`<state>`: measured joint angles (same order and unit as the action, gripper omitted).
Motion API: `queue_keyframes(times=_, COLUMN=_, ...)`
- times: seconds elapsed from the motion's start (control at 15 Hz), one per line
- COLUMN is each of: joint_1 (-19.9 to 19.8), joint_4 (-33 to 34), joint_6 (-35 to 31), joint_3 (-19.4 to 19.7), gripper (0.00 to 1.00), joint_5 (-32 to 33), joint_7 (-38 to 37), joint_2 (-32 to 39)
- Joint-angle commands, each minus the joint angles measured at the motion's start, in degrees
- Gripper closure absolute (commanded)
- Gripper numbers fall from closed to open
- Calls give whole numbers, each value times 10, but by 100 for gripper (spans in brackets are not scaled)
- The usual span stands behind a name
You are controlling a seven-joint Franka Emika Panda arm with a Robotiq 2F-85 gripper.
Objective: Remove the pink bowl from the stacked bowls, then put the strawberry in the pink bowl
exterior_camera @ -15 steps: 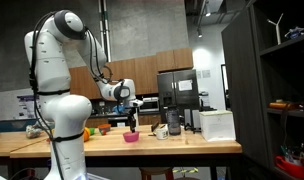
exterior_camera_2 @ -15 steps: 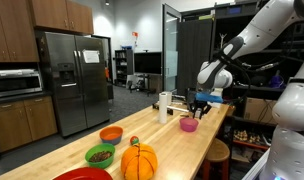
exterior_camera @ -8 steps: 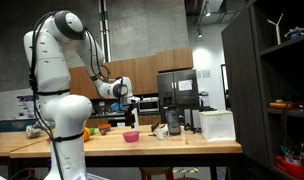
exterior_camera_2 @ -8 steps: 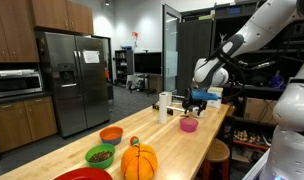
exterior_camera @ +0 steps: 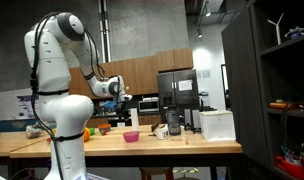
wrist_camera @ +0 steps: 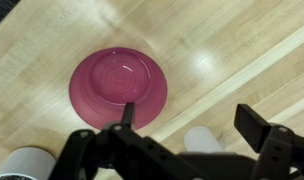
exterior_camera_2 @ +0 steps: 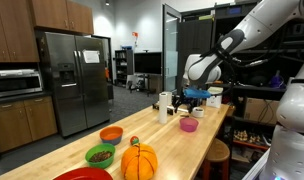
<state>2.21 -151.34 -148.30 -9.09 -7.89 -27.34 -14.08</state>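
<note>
The pink bowl (exterior_camera_2: 189, 125) is upright, empty and clear of the other bowls. My open gripper should keep going toward the strawberry (exterior_camera_2: 135, 139) beside the pumpkin and close there.
The pink bowl (exterior_camera: 131, 136) (exterior_camera_2: 189, 125) stands alone and upright on the wooden table, empty. In the wrist view the pink bowl (wrist_camera: 119, 87) lies below and to the left of the jaws. My gripper (wrist_camera: 190, 118) hangs open well above the table with nothing between its fingers (wrist_camera: 254, 125). In both exterior views the gripper (exterior_camera: 123, 108) (exterior_camera_2: 195, 99) is above the bowl, apart from it. I can make out the strawberry in both exterior views, near the orange bowl.
An orange bowl (exterior_camera_2: 111, 133), a green bowl (exterior_camera_2: 99, 155) and a pumpkin (exterior_camera_2: 139, 160) sit toward the near end of the table. White cups (exterior_camera_2: 197, 112) and a white box (exterior_camera: 217, 124) stand beyond the pink bowl. A white cup (wrist_camera: 197, 140) shows under the gripper.
The gripper has opened, let go of the pink bowl and risen away from it. The bowl stays on the table.
</note>
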Motion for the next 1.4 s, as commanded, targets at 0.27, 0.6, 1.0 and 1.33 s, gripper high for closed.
queue_keyframes(times=0.27, joint_1=36, joint_4=65, joint_6=23, joint_3=-40, gripper=0, joint_5=43, joint_7=10, joint_2=49)
queue_keyframes(times=0.6, joint_1=61, joint_4=105, joint_6=20, joint_3=-62, gripper=0, joint_5=88, joint_7=7, joint_2=108)
queue_keyframes(times=1.0, joint_1=110, joint_4=171, joint_6=17, joint_3=-75, gripper=0, joint_5=134, joint_7=-12, joint_2=190)
queue_keyframes(times=1.33, joint_1=154, joint_4=239, joint_6=23, joint_3=-66, gripper=0, joint_5=145, joint_7=-13, joint_2=255)
